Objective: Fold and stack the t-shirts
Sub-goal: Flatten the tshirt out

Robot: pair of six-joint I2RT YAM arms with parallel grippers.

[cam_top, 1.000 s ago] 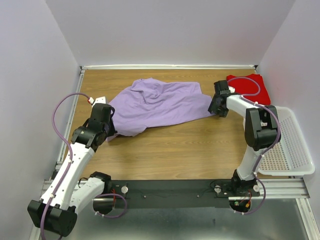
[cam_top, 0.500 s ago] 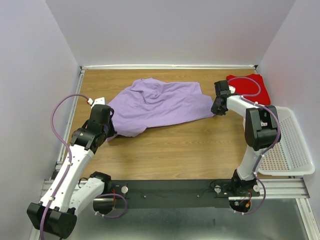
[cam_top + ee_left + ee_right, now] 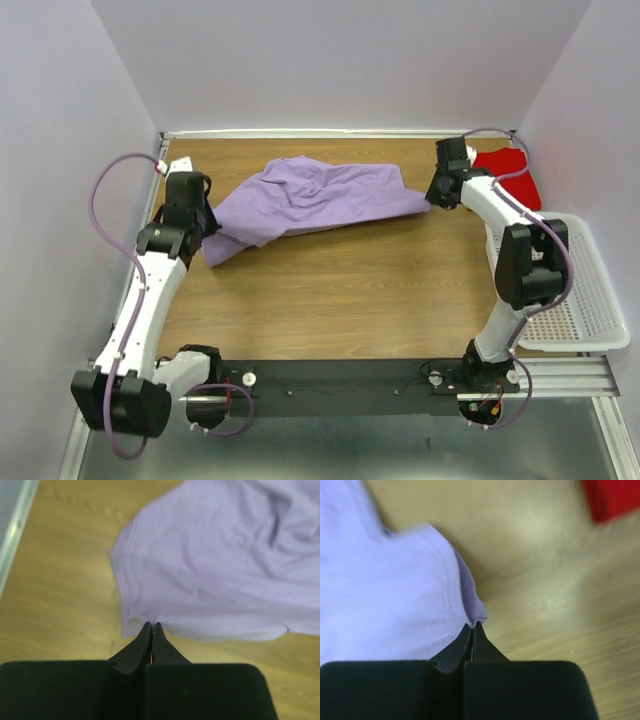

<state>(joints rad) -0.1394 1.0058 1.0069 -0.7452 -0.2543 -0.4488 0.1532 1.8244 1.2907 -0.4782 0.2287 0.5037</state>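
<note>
Next, I carry the held corners with my left gripper and my right gripper toward the far wall (image 3: 225,130) to spread out the lavender t-shirt, because it lies bunched (image 3: 300,188) beyond those corners.
The lavender t-shirt (image 3: 310,200) stretches crumpled across the far half of the wooden table, held at both ends. My left gripper (image 3: 207,228) is shut on its left edge; in the left wrist view the closed tips (image 3: 151,626) pinch the hem of the lavender t-shirt (image 3: 220,560). My right gripper (image 3: 432,200) is shut on its right corner; the right wrist view shows the tips (image 3: 474,625) clamped on a fold of the lavender t-shirt (image 3: 385,595). The red t-shirt (image 3: 510,172) lies at the far right, partly behind the right arm, with a corner of the red t-shirt (image 3: 612,497) in the right wrist view.
A white perforated basket (image 3: 580,290) sits at the table's right edge beside the right arm. Walls close in the table on the left, far and right sides. A black rail (image 3: 350,375) with the arm bases runs along the near edge.
The right gripper has shut on the lavender shirt's right corner and carried it toward the far side. The left arm has moved its held edge farther back and left, pulling the shirt out.
</note>
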